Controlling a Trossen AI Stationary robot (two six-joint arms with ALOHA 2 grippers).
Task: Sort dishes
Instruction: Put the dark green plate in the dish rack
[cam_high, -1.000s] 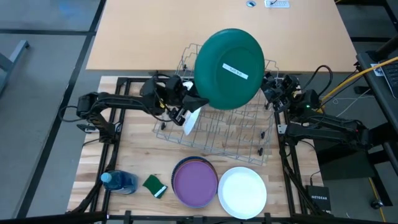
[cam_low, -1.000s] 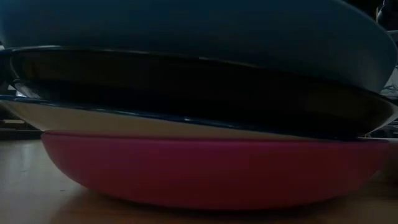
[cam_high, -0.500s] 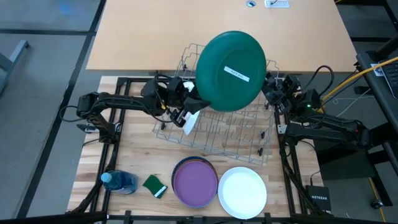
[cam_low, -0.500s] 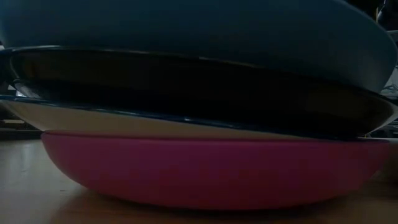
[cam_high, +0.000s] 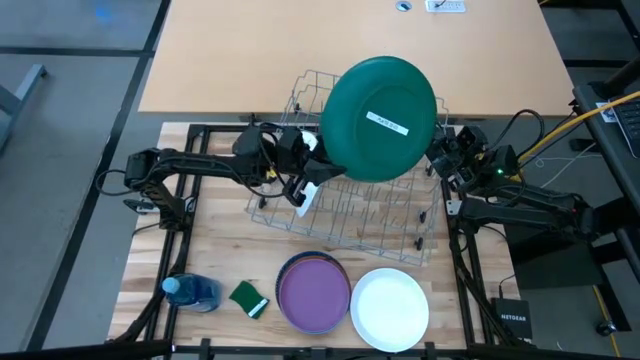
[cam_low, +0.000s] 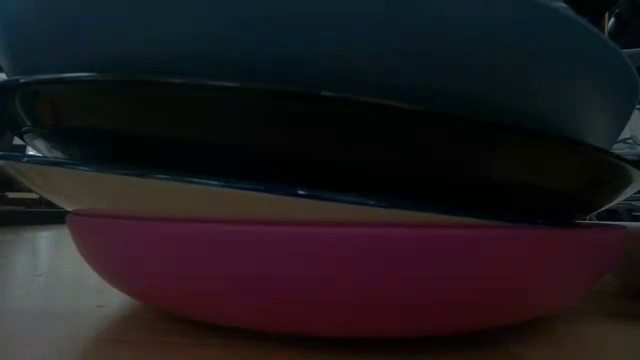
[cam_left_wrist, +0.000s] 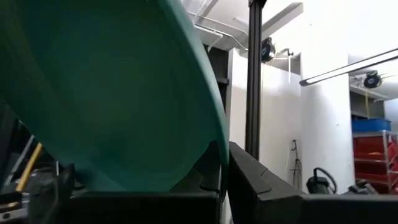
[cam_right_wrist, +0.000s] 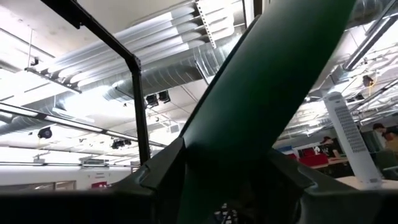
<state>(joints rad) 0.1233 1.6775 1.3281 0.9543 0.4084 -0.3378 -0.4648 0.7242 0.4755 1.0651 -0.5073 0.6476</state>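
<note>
With both grippers on the dark green plate's rim (cam_high: 329, 152), bottom side up, my left gripper next opens before my right gripper turns the plate upright into the rack (cam_high: 405, 192).
A dark green plate (cam_high: 380, 118) with a white label on its underside is held up over the wire dish rack (cam_high: 350, 205), tilted, its underside facing up. My left gripper (cam_high: 312, 168) is shut on the plate's lower left rim. My right gripper (cam_high: 437, 152) has the plate's right edge between its fingers. Near the table's front edge lie a stack of plates with a purple one on top (cam_high: 313, 293) and a white plate (cam_high: 389, 307). The low view shows the stack (cam_low: 340, 280) from close up. My left gripper pinches the plate's rim (cam_left_wrist: 210, 146) between its two fingers, coming from the table's left and slanting upward. The plate rises above the fingers, clear of the rack. My right gripper has the plate's opposite edge (cam_right_wrist: 231, 146) between its two fingers, slanting upward from the table's right. The plate fills the gap between the fingers (cam_right_wrist: 163, 167).
A white object (cam_high: 308, 195) sits in the rack just below my left gripper. A blue bottle (cam_high: 192, 291) and a green sponge (cam_high: 249, 298) lie at the front left. A bare tan tabletop (cam_high: 250, 50) lies beyond the rack.
The green plate has shifted toward the table's right and front edges, staying tilted and clear of the rack. My left gripper has followed it a little to the right, and both wrists have turned with it.
</note>
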